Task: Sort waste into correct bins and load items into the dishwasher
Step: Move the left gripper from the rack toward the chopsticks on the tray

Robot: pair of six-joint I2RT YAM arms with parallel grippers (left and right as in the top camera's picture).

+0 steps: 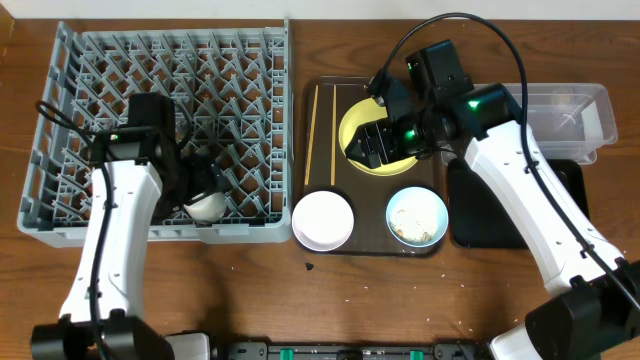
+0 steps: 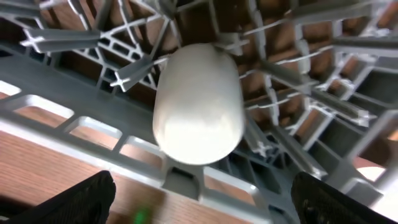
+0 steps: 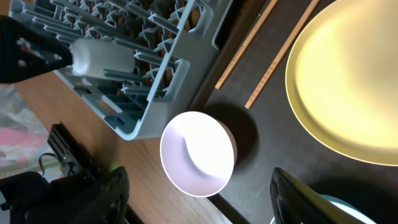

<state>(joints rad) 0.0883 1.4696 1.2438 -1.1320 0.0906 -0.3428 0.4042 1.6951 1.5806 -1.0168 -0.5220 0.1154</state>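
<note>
The yellow plate [image 1: 358, 120] is under my right gripper, which is close to the chopsticks. My right gripper should move away before my left gripper picks up a chopstick [image 1: 333, 135] for the rack.
The small white cup [image 1: 207, 205] lies on its side among the pegs at the front edge of the grey dish rack [image 1: 100, 120]. My left gripper [image 1: 198, 185] is open just above it; in the left wrist view [image 2: 202, 184] the cup [image 2: 198, 112] lies free between and ahead of the fingers. My right gripper [image 1: 375, 145] hovers open over the yellow plate [image 1: 400, 160]. Its wrist view [image 3: 199, 178] shows the white bowl [image 3: 198, 154], the plate [image 3: 348, 81] and the chopsticks [image 3: 283, 56]. The light blue bowl [image 1: 417, 217] holds beige scraps. No wrapper shows.
The plate, both bowls and the chopsticks [image 1: 311, 135] sit on a brown serving tray [image 1: 325, 100], with the white bowl [image 1: 323, 220] overhanging its front left corner. A clear box [image 1: 565, 115] and a black tray [image 1: 480, 210] lie right of it. Crumbs dot the wooden table [image 1: 310, 267].
</note>
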